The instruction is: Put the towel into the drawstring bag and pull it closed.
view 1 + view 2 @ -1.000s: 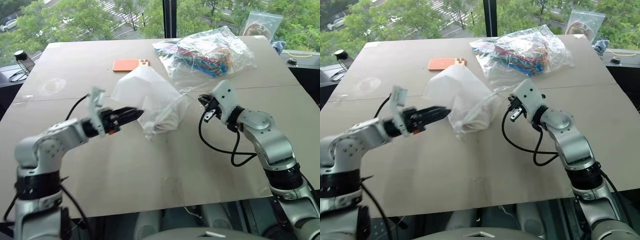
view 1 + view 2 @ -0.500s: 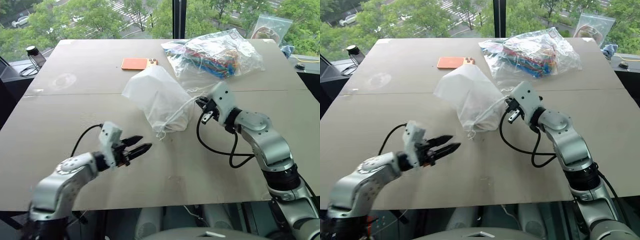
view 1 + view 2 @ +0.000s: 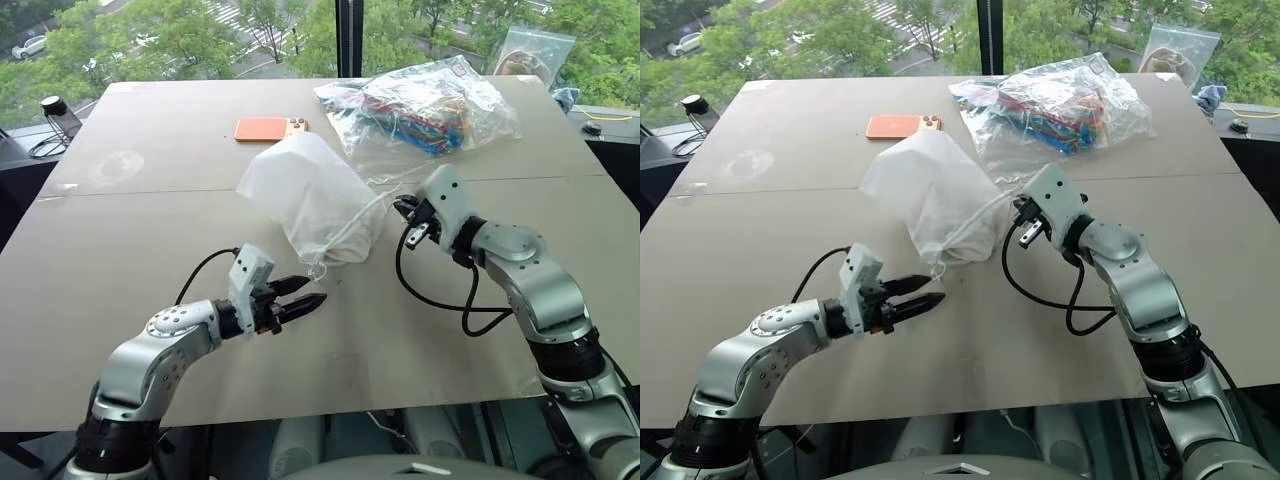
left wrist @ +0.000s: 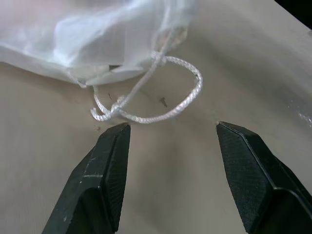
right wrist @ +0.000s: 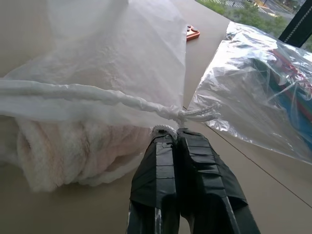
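Note:
My gripper will lift the bag by its cord, and the towel (image 3: 350, 241) will then sink to the bottom of the bag, because it is bunched up near the bag's gathered opening (image 3: 322, 259).
The drawstring bag (image 3: 308, 190) lies in the middle of the table, its gathered mouth facing me. The cream towel (image 5: 68, 151) sits inside it, seen through the thin fabric. My right gripper (image 3: 405, 209) is shut on the bag's white cord (image 5: 122, 100), which runs taut from the mouth to its fingertips (image 5: 168, 141). A loose knotted loop of cord (image 4: 193, 95) lies on the table by the bag's mouth. My left gripper (image 3: 312, 299) stands open and low just short of that loop, with nothing between its fingers (image 4: 109, 161).
An orange phone (image 3: 266, 129) lies behind the bag. A clear plastic bag of colourful items (image 3: 425, 105) sits at the back right, a small zip bag (image 3: 530, 50) beyond it. A dark jar (image 3: 50, 112) stands off the table's left edge.
My left gripper drew back from the bag's side, dropped low, then moved right toward the loose cord loop. My right gripper stayed on the cord.

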